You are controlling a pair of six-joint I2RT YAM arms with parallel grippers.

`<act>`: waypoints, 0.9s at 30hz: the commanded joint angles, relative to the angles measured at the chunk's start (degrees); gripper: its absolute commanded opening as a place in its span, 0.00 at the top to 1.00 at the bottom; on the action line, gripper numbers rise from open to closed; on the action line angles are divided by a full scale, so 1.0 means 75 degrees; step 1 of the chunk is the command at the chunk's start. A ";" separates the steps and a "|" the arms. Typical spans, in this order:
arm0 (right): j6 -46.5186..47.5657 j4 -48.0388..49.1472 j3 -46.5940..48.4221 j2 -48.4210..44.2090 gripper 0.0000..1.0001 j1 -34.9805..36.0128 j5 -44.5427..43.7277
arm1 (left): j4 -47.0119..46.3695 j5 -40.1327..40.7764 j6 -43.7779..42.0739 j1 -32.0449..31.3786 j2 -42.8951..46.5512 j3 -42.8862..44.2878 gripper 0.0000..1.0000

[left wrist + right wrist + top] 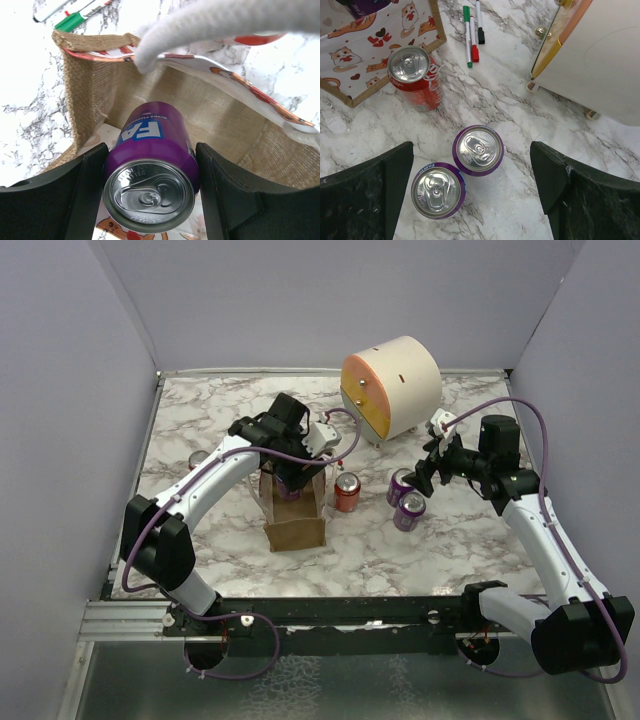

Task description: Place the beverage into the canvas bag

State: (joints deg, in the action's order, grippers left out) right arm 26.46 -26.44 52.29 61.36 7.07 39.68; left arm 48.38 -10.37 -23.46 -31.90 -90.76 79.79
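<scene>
My left gripper should keep lowering the purple can [151, 132], which hangs upright inside the canvas bag's opening, until the can's base touches the bag's bottom [294, 510], and then let go.
The tan canvas bag [296, 528] stands left of centre, its cat-print outer side showing in the right wrist view [365, 55]. My left gripper [290, 480] is lowered into the bag's mouth and is shut on a purple Fanta can [150, 165], one finger against each side, inside the burlap walls [210, 115]. A white handle [200, 25] crosses above it. My right gripper [425, 476] is open and hovers over two upright purple cans [478, 150] [438, 190], touching neither. A red can [416, 75] stands beside the bag.
The cream-and-orange drum [390, 388] lies at the back, close to the right gripper. Several markers [471, 35] lie behind the bag. Another can [198, 460] stands left of the left arm. Grey walls enclose the marble table [400, 560].
</scene>
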 commanded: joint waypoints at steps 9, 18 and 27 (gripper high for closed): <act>0.0099 0.0192 -0.0107 0.0035 0.01 0.0041 -0.0129 | -0.1132 0.0516 0.0280 0.0034 0.0132 -0.0627 1.00; 0.0085 0.0204 -0.0112 0.0089 0.01 0.0039 -0.0101 | -0.1371 0.0589 0.0445 0.0216 0.0098 -0.0697 0.98; 0.0084 0.0199 -0.0108 0.0128 0.01 0.0042 -0.0087 | -0.1555 0.0584 0.0348 0.0286 -0.0030 -0.0783 0.97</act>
State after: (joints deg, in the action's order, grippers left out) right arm 26.48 -26.41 51.88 62.19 7.09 39.53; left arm 40.21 -6.98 -20.69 -30.26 -90.98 74.00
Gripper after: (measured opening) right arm 0.994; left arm 0.682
